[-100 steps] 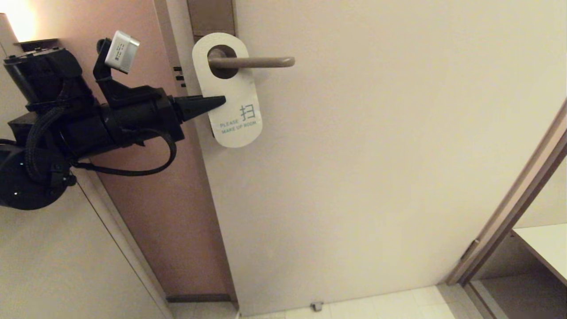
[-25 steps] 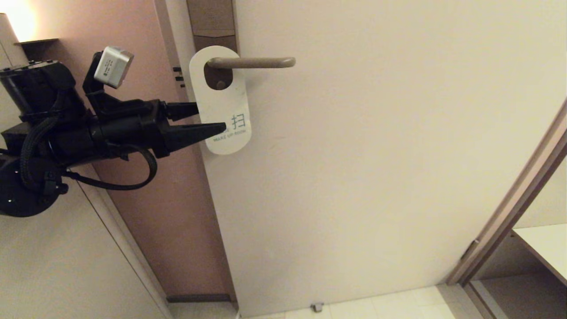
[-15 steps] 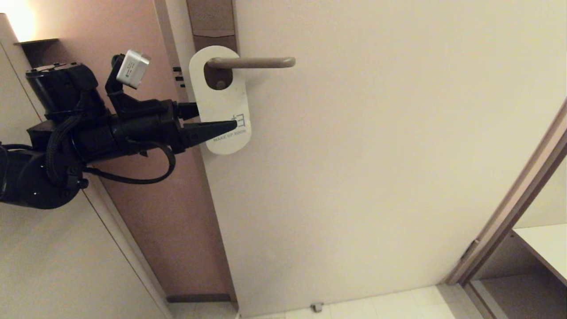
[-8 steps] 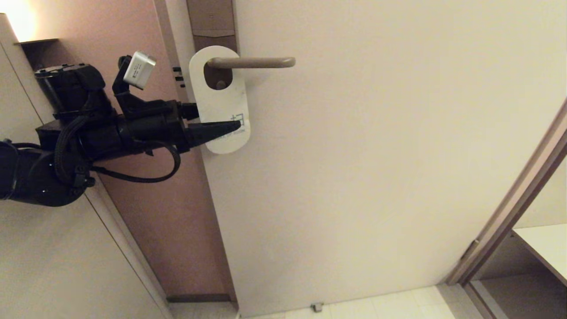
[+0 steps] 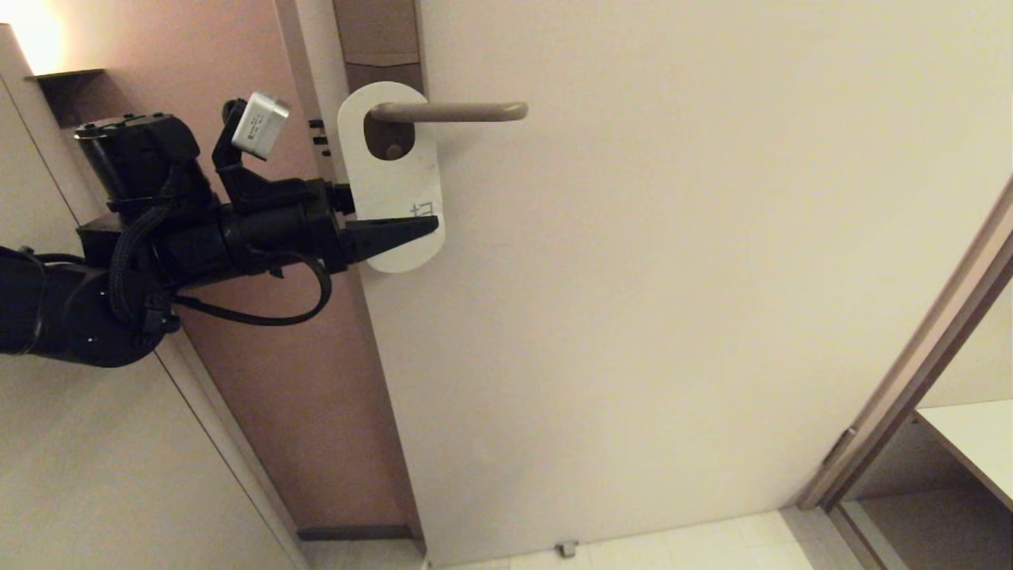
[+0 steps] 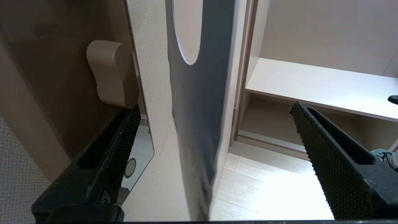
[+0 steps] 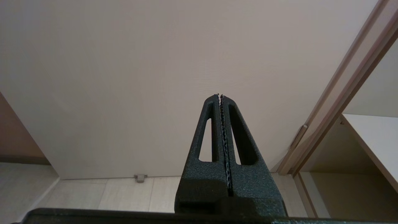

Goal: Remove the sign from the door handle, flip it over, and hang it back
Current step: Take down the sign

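Observation:
The sign's oval hole (image 5: 389, 138) makes a closed ring wider than the door handle, so when I pull, the sign will slip off the door handle's loose end.
The sign (image 5: 392, 170) hangs by its oval hole on the door handle (image 5: 451, 112), white side out, its print partly covered. My left gripper (image 5: 392, 212) is open and straddles the sign's lower half. One finger (image 5: 396, 232) lies in front of it; the other is hidden behind it at the door's edge. In the left wrist view the sign (image 6: 199, 109) shows edge-on with its dark side, standing free between the wide-apart fingers of the left gripper (image 6: 215, 106). My right gripper (image 7: 220, 95) is shut on nothing, low before the door and outside the head view.
The pale door (image 5: 673, 277) fills the middle, with the brown lock plate (image 5: 378, 39) above the handle. A beige thumb-turn (image 6: 110, 74) sits near one left finger. A door frame (image 5: 910, 380) and shelf (image 5: 973, 443) stand at the right; a door stop (image 5: 565, 548) is on the floor.
The left arm has crept right and slightly down, its front finger sliding further across the sign's print. Earlier the sign was held tilted; it hangs straight from the handle and the gripper stands open.

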`<state>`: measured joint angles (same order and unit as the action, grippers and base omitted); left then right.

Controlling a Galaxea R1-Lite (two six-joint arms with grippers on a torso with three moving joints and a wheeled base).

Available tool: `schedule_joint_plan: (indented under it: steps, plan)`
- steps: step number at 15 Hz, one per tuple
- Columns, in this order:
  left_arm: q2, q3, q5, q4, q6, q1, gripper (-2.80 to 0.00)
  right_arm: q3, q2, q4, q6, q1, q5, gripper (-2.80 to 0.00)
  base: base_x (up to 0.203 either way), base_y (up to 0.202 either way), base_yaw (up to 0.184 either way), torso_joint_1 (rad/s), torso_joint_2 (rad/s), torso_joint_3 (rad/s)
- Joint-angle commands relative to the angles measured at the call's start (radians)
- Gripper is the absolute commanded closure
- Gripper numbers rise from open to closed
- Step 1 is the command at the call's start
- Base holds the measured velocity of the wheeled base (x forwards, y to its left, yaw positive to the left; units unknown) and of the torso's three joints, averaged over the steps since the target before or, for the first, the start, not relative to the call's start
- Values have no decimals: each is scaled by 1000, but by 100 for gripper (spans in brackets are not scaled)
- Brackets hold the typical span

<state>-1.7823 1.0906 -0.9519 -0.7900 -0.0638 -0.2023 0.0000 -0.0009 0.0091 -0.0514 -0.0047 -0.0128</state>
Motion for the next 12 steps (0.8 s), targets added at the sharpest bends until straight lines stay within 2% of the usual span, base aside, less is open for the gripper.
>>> schedule_joint_plan:
  steps: [1, 5, 6, 12]
  plan:
    - [-2, 0, -1, -5, -1, 0, -280, 0, 1, 0, -1, 0, 0, 0, 0, 0, 0, 0, 0, 0]
    - [-11, 0, 2, -11, 1, 0, -280, 0, 1, 0, -1, 0, 0, 0, 0, 0, 0, 0, 0, 0]
    - [-11, 0, 1, -11, 1, 0, 0, 0, 1, 0, -1, 0, 0, 0, 0, 0, 0, 0, 0, 0]
    - [-9, 0, 2, -11, -1, 0, 0, 0, 1, 0, -1, 0, 0, 0, 0, 0, 0, 0, 0, 0]
